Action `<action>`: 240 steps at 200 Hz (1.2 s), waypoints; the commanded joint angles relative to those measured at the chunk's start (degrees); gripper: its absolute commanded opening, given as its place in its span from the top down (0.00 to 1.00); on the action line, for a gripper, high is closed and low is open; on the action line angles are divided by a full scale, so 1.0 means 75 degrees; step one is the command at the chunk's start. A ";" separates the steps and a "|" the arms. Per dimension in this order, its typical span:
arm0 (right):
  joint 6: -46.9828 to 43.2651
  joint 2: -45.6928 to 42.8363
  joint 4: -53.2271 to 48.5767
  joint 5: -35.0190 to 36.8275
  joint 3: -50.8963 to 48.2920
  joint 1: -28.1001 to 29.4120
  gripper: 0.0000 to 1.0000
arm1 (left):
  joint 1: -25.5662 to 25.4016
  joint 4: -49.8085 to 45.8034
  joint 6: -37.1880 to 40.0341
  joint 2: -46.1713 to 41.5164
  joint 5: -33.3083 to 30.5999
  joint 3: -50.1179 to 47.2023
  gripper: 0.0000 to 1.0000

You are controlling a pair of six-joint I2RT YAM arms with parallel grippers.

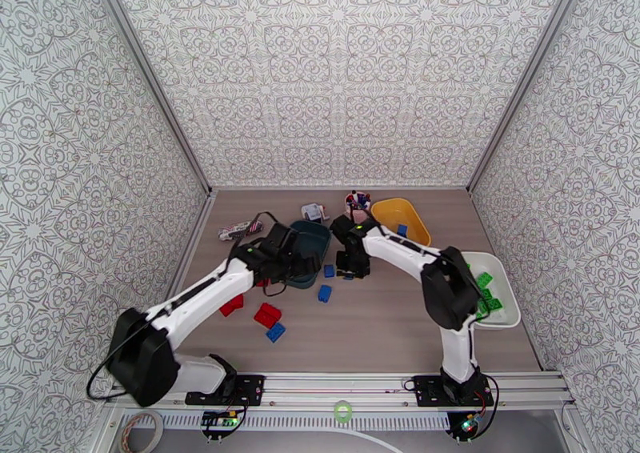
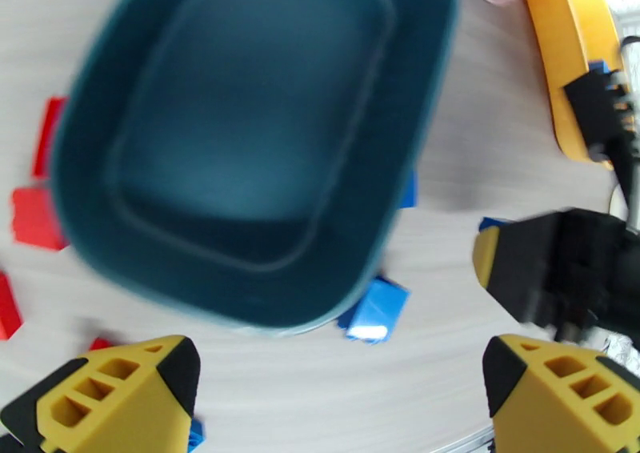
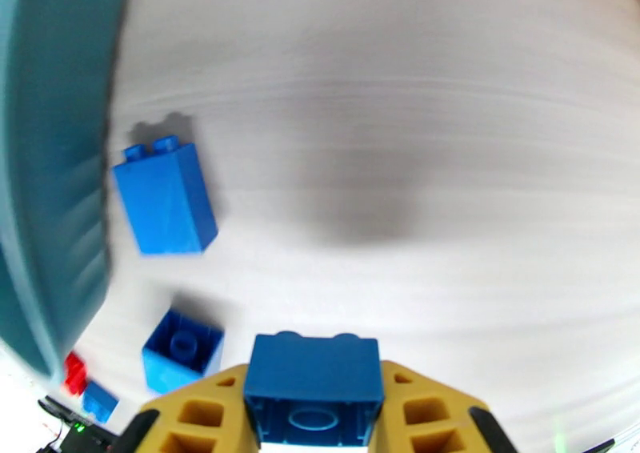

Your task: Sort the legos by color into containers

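Observation:
I should keep carrying the lego in my right gripper until it hangs over the yellow tray's opening, because it matches the blue in the yellow tray.
My right gripper (image 3: 312,414) is shut on a blue lego (image 3: 312,382) and hangs just above the table, right of the dark teal tray (image 1: 318,242); from above, this gripper (image 1: 350,270) sits mid-table. Two more blue legos (image 3: 164,198) (image 3: 182,350) lie below it by the tray. My left gripper (image 2: 340,398) is open and empty, hovering over the teal tray (image 2: 248,134), whose inside looks bare. Red legos (image 1: 267,314) (image 1: 232,305) and another blue lego (image 1: 275,332) lie at the front left. The yellow tray (image 1: 400,216) holds a blue lego (image 1: 402,229). Green legos (image 1: 485,280) sit in the white tray (image 1: 506,314).
A striped packet (image 1: 240,229) lies at the back left. A pink cup of pens (image 1: 358,202) and a small wrapped item (image 1: 314,212) stand behind the trays. Patterned walls close off three sides. Bare table stretches across the front centre and right.

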 commanded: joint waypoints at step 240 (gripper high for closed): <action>-0.1097 -0.1831 0.0064 -0.1035 -0.0591 -0.4108 0.78 | -0.1229 -0.0932 0.1266 0.5338 0.0816 0.7303 0.01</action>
